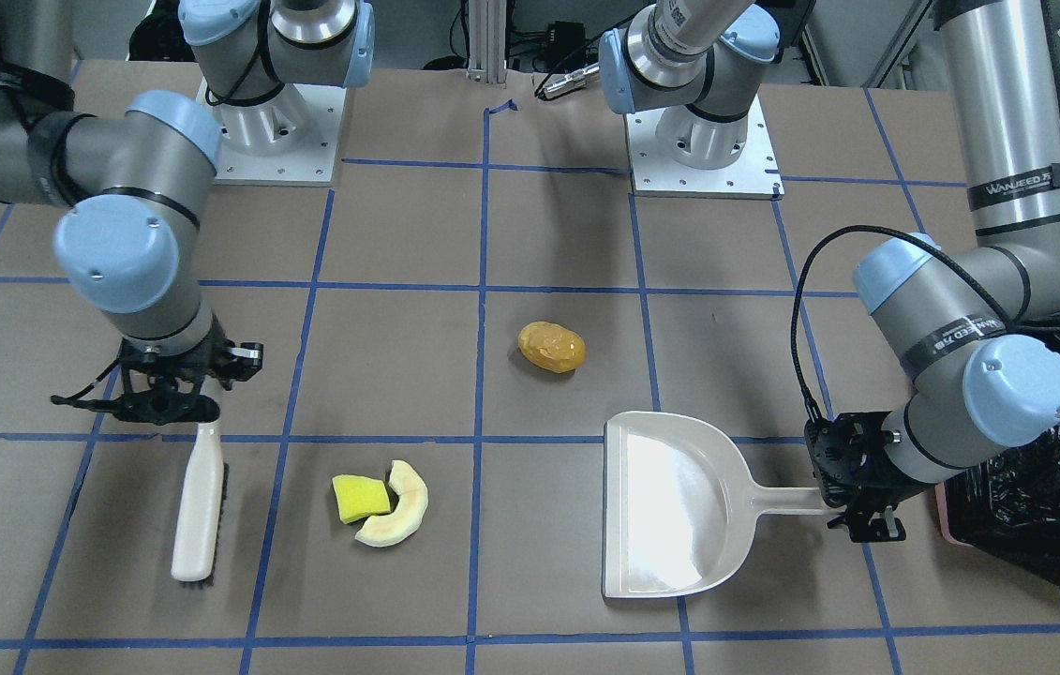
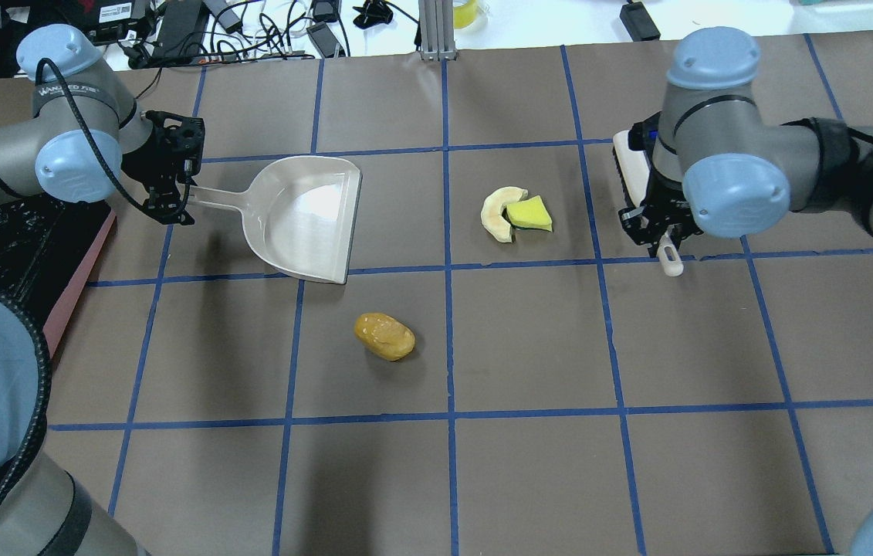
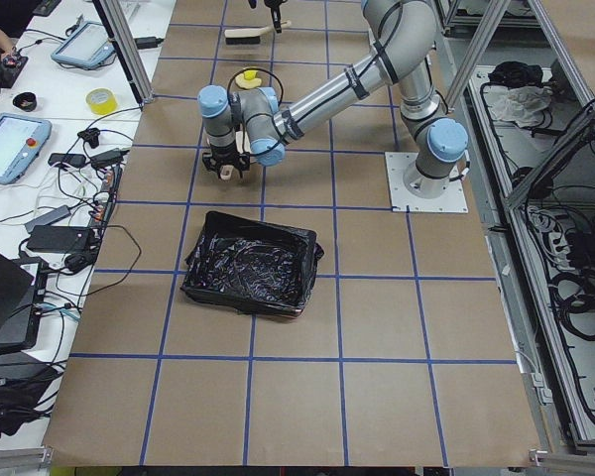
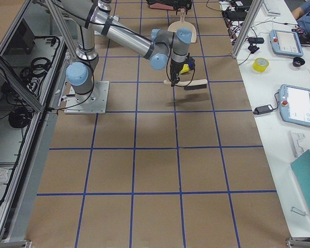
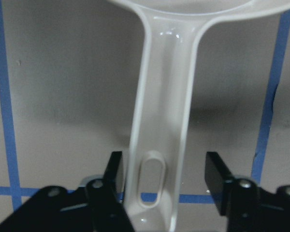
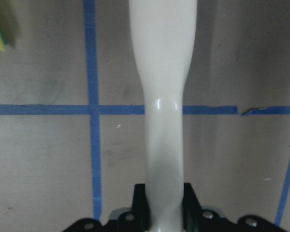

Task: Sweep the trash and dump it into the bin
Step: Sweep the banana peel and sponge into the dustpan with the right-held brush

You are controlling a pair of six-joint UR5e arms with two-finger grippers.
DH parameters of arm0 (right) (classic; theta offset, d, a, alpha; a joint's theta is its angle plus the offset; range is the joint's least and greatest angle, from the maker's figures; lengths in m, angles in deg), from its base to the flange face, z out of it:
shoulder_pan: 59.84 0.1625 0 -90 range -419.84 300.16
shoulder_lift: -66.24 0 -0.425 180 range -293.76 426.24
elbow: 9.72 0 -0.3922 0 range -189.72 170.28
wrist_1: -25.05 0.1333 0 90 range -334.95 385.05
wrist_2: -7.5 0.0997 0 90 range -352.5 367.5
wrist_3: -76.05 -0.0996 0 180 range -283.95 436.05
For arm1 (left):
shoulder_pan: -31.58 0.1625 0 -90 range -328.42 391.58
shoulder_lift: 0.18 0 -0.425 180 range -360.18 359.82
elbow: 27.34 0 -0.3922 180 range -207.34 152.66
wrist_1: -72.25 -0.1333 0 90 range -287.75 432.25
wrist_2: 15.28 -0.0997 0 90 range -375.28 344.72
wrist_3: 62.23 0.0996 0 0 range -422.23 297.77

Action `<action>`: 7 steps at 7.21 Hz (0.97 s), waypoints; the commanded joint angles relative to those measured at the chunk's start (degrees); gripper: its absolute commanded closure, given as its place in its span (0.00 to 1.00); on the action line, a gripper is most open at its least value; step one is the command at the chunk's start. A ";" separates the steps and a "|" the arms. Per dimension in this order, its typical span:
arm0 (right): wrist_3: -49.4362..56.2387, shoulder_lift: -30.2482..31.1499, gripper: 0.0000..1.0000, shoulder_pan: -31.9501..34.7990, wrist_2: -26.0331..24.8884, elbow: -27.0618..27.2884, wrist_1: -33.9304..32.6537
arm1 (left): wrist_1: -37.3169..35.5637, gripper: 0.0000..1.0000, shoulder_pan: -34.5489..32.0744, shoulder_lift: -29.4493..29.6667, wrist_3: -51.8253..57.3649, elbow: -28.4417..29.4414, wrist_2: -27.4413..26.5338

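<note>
The yellow wedge [image 1: 359,499] is resting against the cream banana peel's curve [image 1: 404,508]. The wedge will move the peel along with it when I sweep toward the white dustpan.
The white dustpan [image 2: 305,216] lies flat on the table, its mouth toward the trash. My left gripper [image 2: 170,193] is open, with its jaws on either side of the dustpan handle [image 5: 162,121] and gaps showing. My right gripper [image 2: 656,232] is shut on the white brush [image 1: 199,511] at its handle [image 6: 164,96] and holds it just above the table. The yellow wedge [image 2: 529,214] and the cream banana peel [image 2: 498,212] lie touching, between brush and dustpan. The orange-brown potato lump [image 2: 384,336] lies apart, nearer the robot. The black-lined pink bin [image 2: 19,239] stands behind my left arm.
Blue tape lines [image 2: 448,270] grid the brown table. Both arm bases [image 1: 703,141] stand at the robot's edge. Cables and devices [image 2: 251,23] lie beyond the far edge.
</note>
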 commanded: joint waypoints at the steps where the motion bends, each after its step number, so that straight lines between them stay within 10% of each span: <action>1: -14.41 -1.40 1.00 8.23 3.06 -0.42 1.82 | 0.06 0.53 -0.33 -0.46 -0.93 -0.24 0.01; 4: -18.33 -4.91 1.00 12.82 6.50 -1.38 1.12 | 0.32 0.41 -0.25 -1.26 -0.50 -0.07 -0.42; 6: -19.73 -9.73 1.00 18.34 9.14 -8.82 1.64 | 0.76 0.48 -0.33 -0.30 -1.02 -0.33 0.01; 7: -21.39 -12.28 1.00 22.12 10.89 -12.43 1.56 | 0.76 0.67 -0.33 -0.64 -0.85 -0.24 -0.25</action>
